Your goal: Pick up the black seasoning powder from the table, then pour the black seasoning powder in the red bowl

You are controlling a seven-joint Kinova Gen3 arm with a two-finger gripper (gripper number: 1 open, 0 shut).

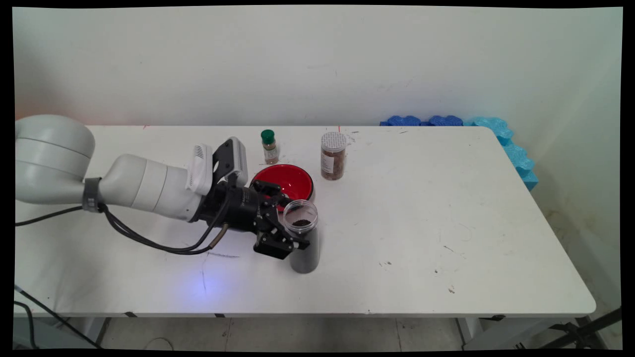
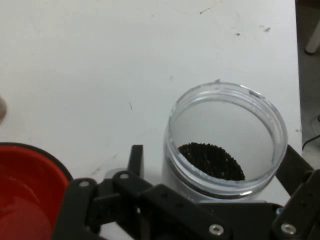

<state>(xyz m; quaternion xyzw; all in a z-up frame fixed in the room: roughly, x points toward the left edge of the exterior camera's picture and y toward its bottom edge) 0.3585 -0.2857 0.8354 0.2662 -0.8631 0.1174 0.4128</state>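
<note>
The dark grains sit loose well below the jar's opening [image 1: 300, 210], so they will pour out only when I tip the clear jar almost flat.
A clear jar [image 1: 303, 255] with its lid off stands upright on the white table [image 1: 421, 223], holding dark grains that show through its open mouth [image 2: 225, 125]. My gripper [image 1: 293, 221] comes in low from the left and straddles the jar near its rim. In the hand view the gripper [image 2: 215, 160] has its left finger [image 2: 135, 159] a small gap away from the jar wall, while the right finger [image 2: 296, 162] lies against it. The gripper is open. A red bowl [image 1: 287, 179] sits just behind the hand, at the lower left [image 2: 25, 190] of the hand view.
A small spice bottle with a green cap [image 1: 269, 147] stands behind the bowl. A taller jar with a white lid and brown contents [image 1: 333, 156] stands to the bowl's right. Blue foam pieces [image 1: 496, 131] line the table's far right corner. Black cables [image 1: 149, 240] hang under the arm.
</note>
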